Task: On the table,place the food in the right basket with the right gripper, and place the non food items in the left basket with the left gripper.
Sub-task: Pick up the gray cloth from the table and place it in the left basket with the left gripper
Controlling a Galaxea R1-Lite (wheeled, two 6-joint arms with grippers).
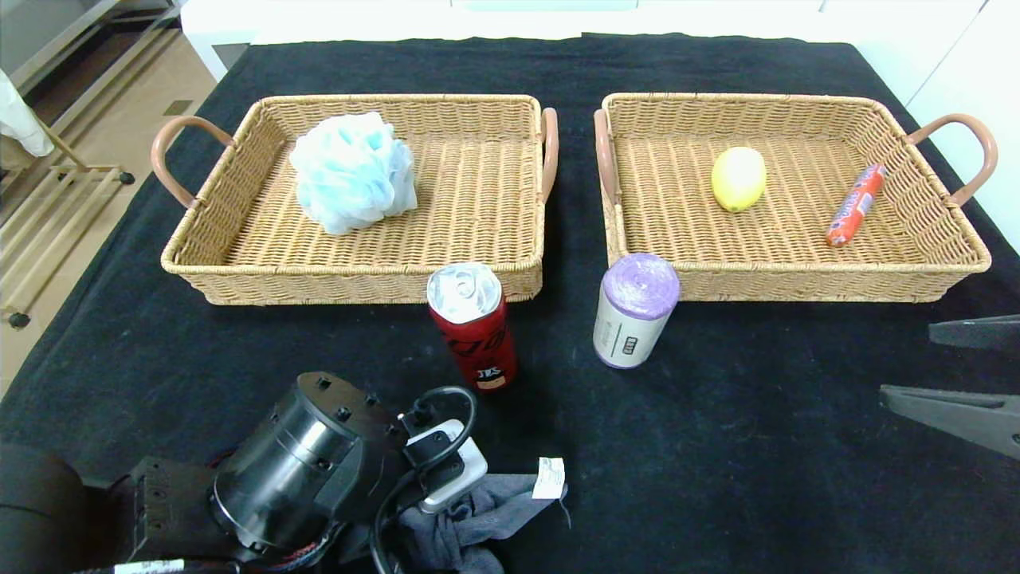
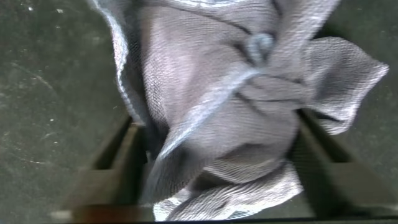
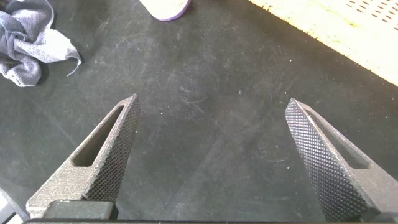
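The grey cloth lies bunched in a heap between my left gripper's fingers, so I expect the cloth to stay a crumpled bundle with its corners (image 2: 347, 82) poking out when I carry it to the basket.
A grey cloth (image 1: 470, 522) with a white tag lies bunched at the table's front, partly under my left arm (image 1: 319, 454). In the left wrist view my left gripper (image 2: 217, 121) is open and straddles the cloth (image 2: 230, 106), one finger on each side. A red cola can (image 1: 474, 327) and a purple roll of bags (image 1: 635, 311) stand in front of the baskets. My right gripper (image 1: 906, 363) is open and empty at the right edge, over bare black cloth (image 3: 211, 124). The left basket (image 1: 239, 263) holds a blue bath pouf (image 1: 355, 171). The right basket (image 1: 797, 279) holds a lemon (image 1: 739, 178) and a red sausage (image 1: 855, 205).
The black tablecloth (image 1: 757, 446) covers the table. Both baskets have brown handles at their ends. The roll's base (image 3: 165, 7) and the grey cloth (image 3: 28, 43) show far off in the right wrist view, with the right basket's rim (image 3: 336, 31) beside them.
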